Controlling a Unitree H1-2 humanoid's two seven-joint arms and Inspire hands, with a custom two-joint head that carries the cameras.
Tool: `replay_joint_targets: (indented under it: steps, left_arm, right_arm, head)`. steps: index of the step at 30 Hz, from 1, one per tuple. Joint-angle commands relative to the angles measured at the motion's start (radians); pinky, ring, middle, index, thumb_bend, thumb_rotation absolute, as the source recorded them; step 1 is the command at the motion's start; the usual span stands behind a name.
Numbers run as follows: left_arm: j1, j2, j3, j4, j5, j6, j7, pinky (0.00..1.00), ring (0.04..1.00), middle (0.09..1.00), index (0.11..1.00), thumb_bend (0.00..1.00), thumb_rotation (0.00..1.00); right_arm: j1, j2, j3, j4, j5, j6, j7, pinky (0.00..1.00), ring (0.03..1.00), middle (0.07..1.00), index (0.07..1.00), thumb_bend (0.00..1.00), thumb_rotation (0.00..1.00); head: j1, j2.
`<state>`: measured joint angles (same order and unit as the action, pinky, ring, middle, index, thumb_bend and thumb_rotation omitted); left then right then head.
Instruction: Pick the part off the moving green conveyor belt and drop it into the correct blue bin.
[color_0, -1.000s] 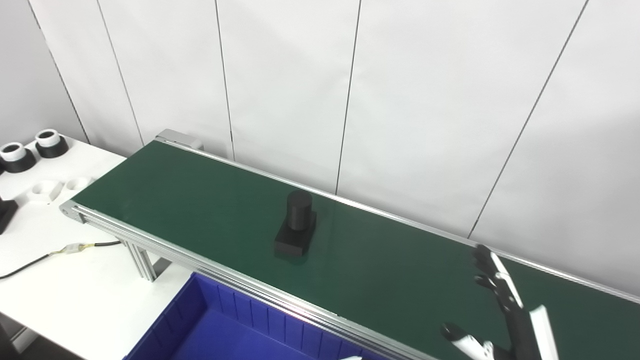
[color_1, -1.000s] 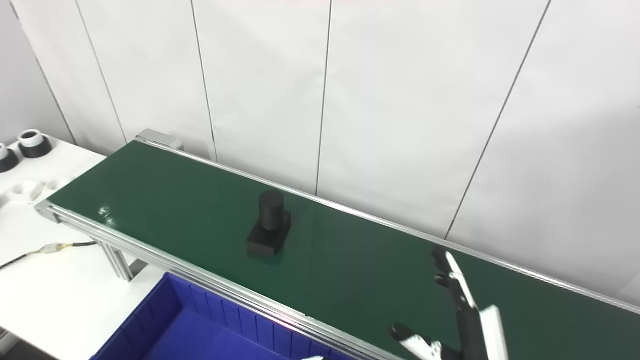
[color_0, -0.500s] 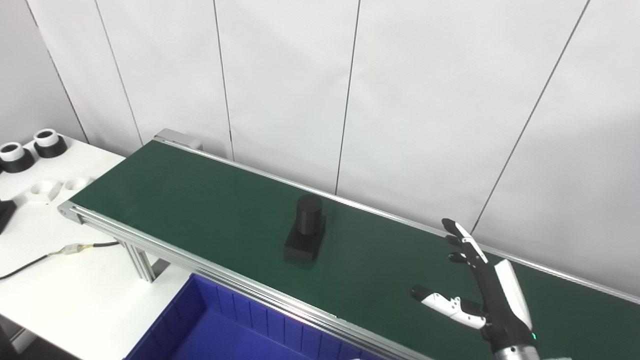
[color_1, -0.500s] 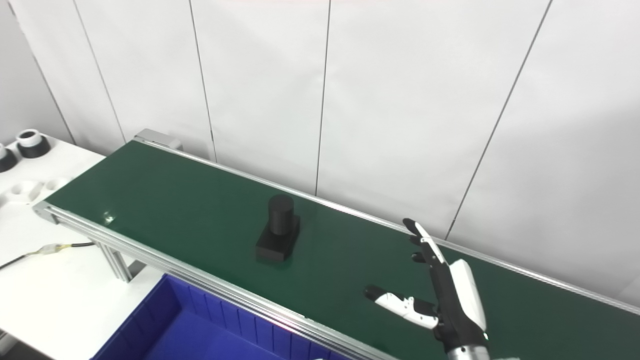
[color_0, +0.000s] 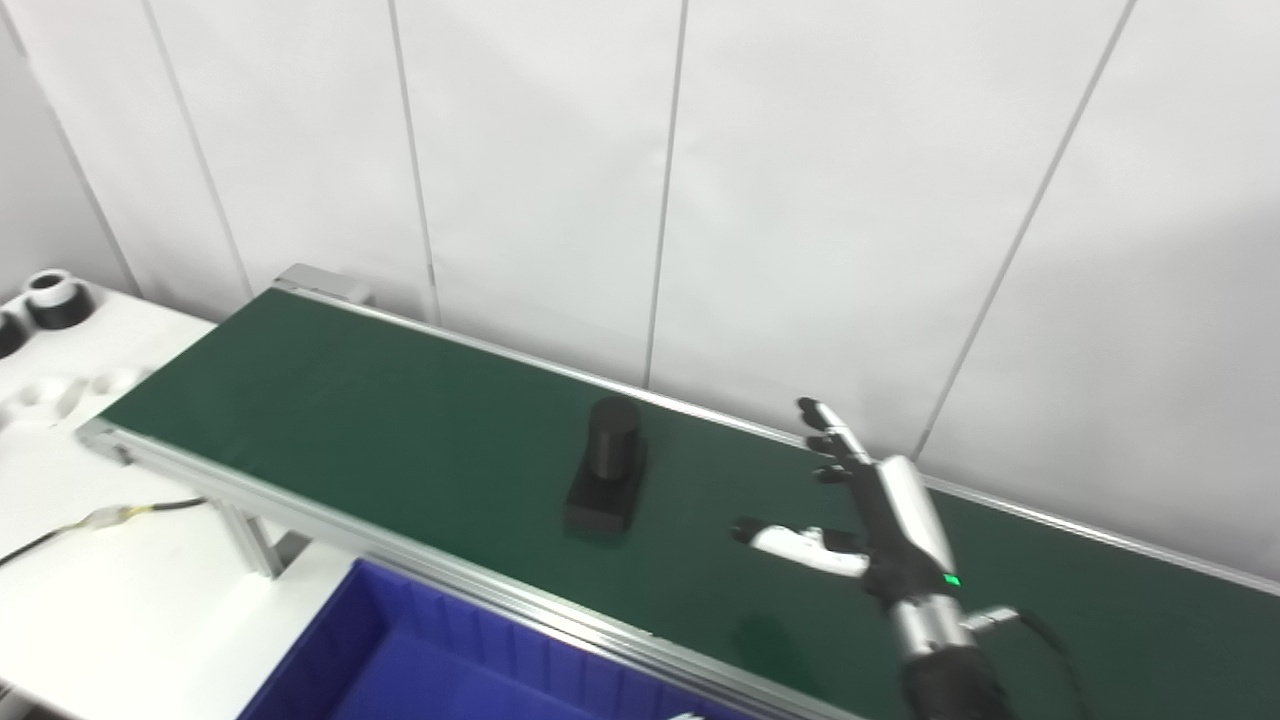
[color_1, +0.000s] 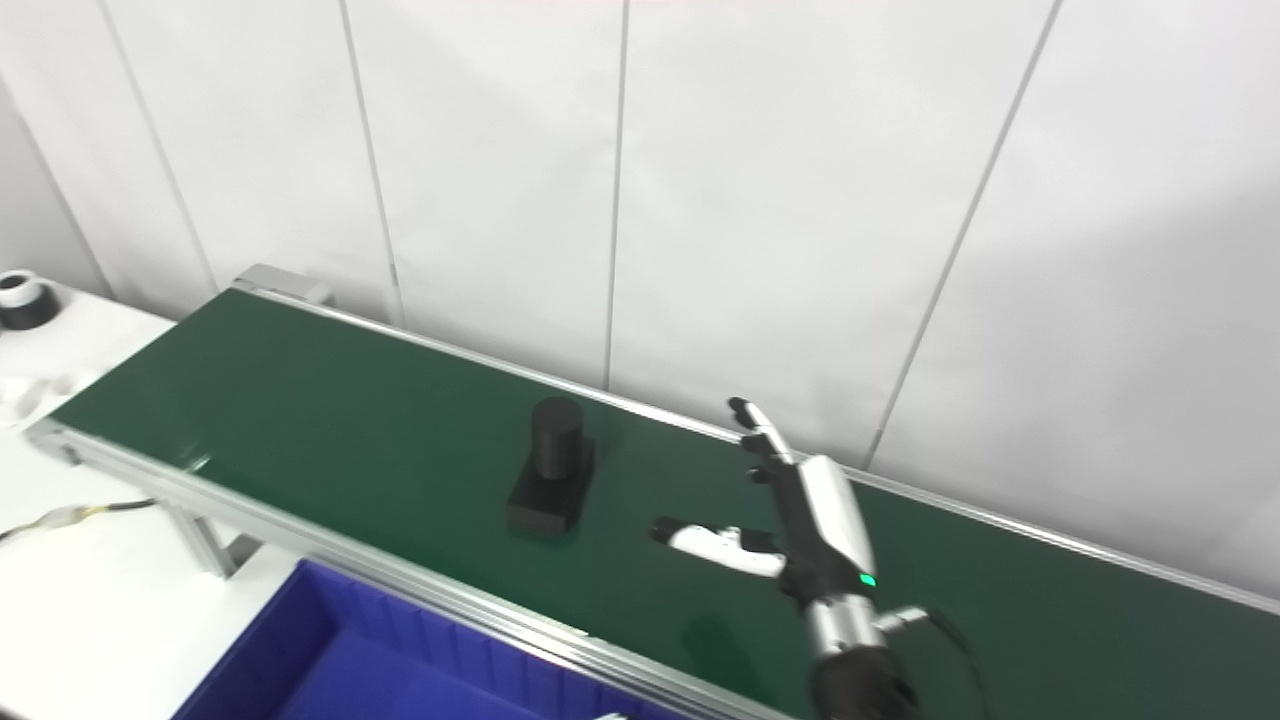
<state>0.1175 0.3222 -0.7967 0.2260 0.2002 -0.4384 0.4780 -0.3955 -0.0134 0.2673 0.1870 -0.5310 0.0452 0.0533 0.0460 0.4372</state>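
Observation:
The black cylinder and its flat (color_0: 612, 470) base join as one shape, so I expect the rectangular base (color_0: 602, 502) to come up and tilt with the cylinder when the robot lifts it.
A black part (color_0: 607, 468), a short cylinder standing on a flat rectangular base, sits on the green conveyor belt (color_0: 380, 420) near its middle. My right hand (color_0: 868, 505) is open above the belt to the right of the part, apart from it, with fingers stretched toward the wall and the thumb pointing left toward the part. It also shows in the right eye view (color_1: 795, 505). The part shows there too (color_1: 552, 468). A blue bin (color_0: 400, 665) lies below the belt's near rail. My left hand is not in view.
A white table (color_0: 110, 590) stands at the left with a cable (color_0: 110, 515) on it and black-and-white ring parts (color_0: 50, 297) at its far corner. A white panelled wall runs just behind the belt.
My right hand has risen and moved left over the belt toward the part, staying open. The part has ridden the belt a little to the right. The camera has shifted, sliding the scene leftward.

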Motion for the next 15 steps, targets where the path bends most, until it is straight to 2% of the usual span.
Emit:
replay_joint_targets:
  steps: [1, 3, 8, 12, 15]
  left_arm:
    - [-0.011, 0.012, -0.003, -0.021, -0.008, -0.032, 0.017, 0.80, 0.890, 0.923, 0.870, 0.83, 0.44]
    - [-0.012, 0.017, -0.007, -0.022, -0.014, -0.032, 0.016, 0.80, 0.891, 0.924, 0.872, 0.83, 0.44]
    - [-0.014, 0.028, -0.010, -0.033, -0.017, -0.032, 0.014, 0.81, 0.899, 0.930, 0.880, 0.82, 0.43]
    - [-0.012, 0.034, -0.011, -0.039, -0.011, -0.032, 0.016, 0.82, 0.902, 0.934, 0.888, 0.81, 0.45]
    - [-0.009, 0.034, -0.010, -0.044, -0.016, -0.032, 0.014, 0.83, 0.907, 0.936, 0.890, 0.81, 0.44]
  right_arm:
    - [-0.067, 0.022, 0.001, 0.020, -0.012, -0.001, -0.046, 0.68, 0.849, 0.923, 0.936, 0.95, 0.58]
    - [-0.090, 0.031, 0.004, 0.058, -0.021, 0.003, -0.062, 0.65, 0.844, 0.928, 0.933, 0.95, 0.58]
    - [-0.131, 0.046, 0.012, 0.111, -0.039, 0.031, -0.082, 0.72, 0.877, 0.948, 0.939, 0.97, 0.61]
    - [-0.161, 0.051, 0.012, 0.148, -0.040, 0.047, -0.091, 0.74, 0.881, 0.944, 0.938, 0.97, 0.59]
    - [-0.182, 0.054, 0.011, 0.177, -0.038, 0.048, -0.099, 0.72, 0.857, 0.930, 0.935, 0.98, 0.56]
  head:
    - [-0.017, 0.004]
    - [-0.034, 0.008]
    - [-0.068, 0.020]
    - [-0.080, 0.027]
    - [-0.082, 0.029]
